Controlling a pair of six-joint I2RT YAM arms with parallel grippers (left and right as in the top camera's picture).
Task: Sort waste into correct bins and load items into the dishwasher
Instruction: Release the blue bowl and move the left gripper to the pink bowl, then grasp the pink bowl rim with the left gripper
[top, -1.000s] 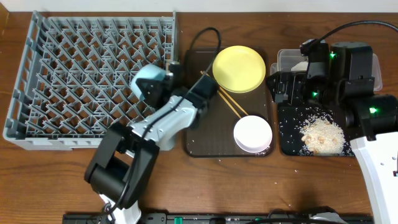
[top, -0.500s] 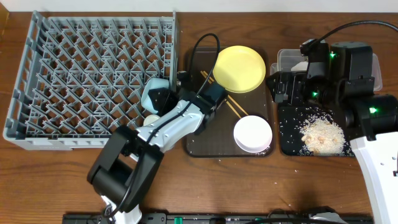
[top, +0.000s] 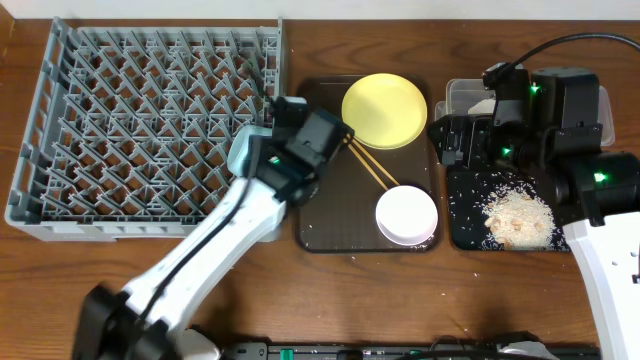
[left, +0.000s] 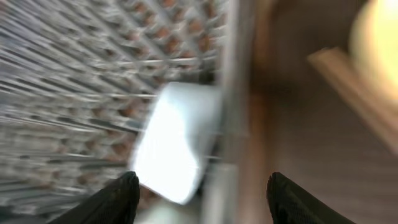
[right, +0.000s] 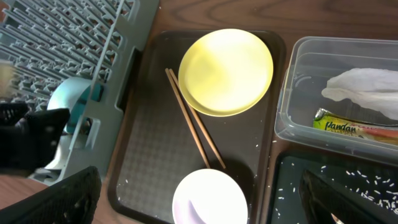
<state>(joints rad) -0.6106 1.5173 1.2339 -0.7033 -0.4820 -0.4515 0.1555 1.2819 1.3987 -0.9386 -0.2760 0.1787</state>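
Note:
The white bowl's rack-side rim (top: 379, 216) is clear of the chopsticks, so the robot's left gripper continues to move toward the white bowl (top: 407, 216) and closes once its fingers are on both sides of that rim.
The light blue bowl (top: 243, 150) rests inside the grey dishwasher rack (top: 150, 120) against its right wall, and is also visible in the right wrist view (right: 71, 102). My left gripper (top: 283, 108) hovers just above that wall, open, nothing between its fingertips (left: 118, 199); its view is blurred, the bowl (left: 180, 143) beyond the jaws. The yellow plate (top: 384, 110), chopsticks (top: 372, 165) and white bowl (top: 406, 215) lie on the brown tray (top: 330, 225). My right gripper (right: 208, 205) stands open high above the trays (right: 208, 196).
The clear tub (right: 292, 93) holds a crumpled white napkin (right: 364, 84) and a green-and-yellow wrapper (right: 354, 121). The black tray (top: 465, 225) in front of it carries a heap of rice scraps (top: 520, 215). Stray grains dot the brown tray.
My left gripper has opened and let go of the light blue bowl, leaving it in the rack, and has moved up, clear of the rack. The right arm has not moved.

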